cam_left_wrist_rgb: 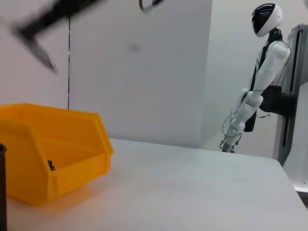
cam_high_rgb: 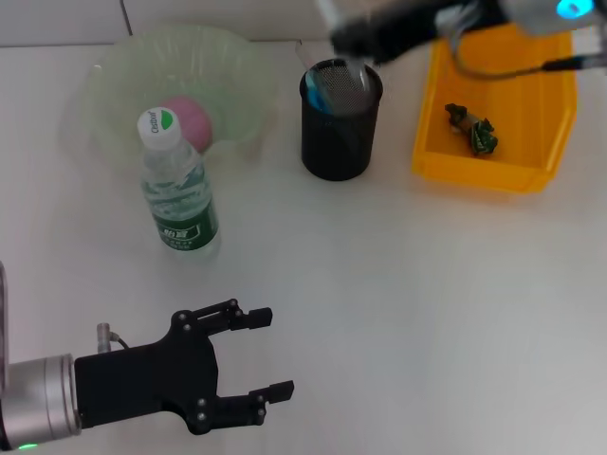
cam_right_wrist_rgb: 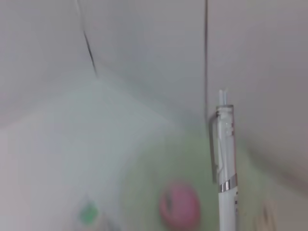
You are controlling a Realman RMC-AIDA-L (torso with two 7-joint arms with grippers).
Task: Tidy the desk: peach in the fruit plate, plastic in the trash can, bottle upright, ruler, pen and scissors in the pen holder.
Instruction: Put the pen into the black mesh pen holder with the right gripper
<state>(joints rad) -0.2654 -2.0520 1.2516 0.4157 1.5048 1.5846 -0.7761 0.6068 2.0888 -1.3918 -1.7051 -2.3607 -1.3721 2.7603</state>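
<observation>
My right gripper needs to pull back and turn the white pen upright before it lowers the pen into the holder's opening (cam_high_rgb: pixel 341 87), because the pen is tilted in its grip above the pen holder.
A pink peach (cam_high_rgb: pixel 190 120) lies in the pale green fruit plate (cam_high_rgb: pixel 114 71) at the back left. The water bottle (cam_high_rgb: pixel 177 190) stands upright in front of the plate. Crumpled plastic (cam_high_rgb: pixel 474 128) lies in the yellow trash can (cam_high_rgb: pixel 531 161). My right gripper (cam_high_rgb: pixel 349 45) hovers, blurred, over the black mesh pen holder (cam_high_rgb: pixel 339 133), shut on a white pen (cam_right_wrist_rgb: pixel 224 163) that hangs point down. Something blue (cam_high_rgb: pixel 320 95) stands inside the holder. Ruler and scissors are hidden. My left gripper (cam_high_rgb: pixel 268 353) is open low at the front left, holding nothing.
The left wrist view shows the trash can (cam_left_wrist_rgb: pixel 53 149) from the side, a sliver of the pen holder (cam_left_wrist_rgb: pixel 2 187) and another white robot (cam_left_wrist_rgb: pixel 262 77) beyond the table's far edge. White table stretches between my left gripper and the bin.
</observation>
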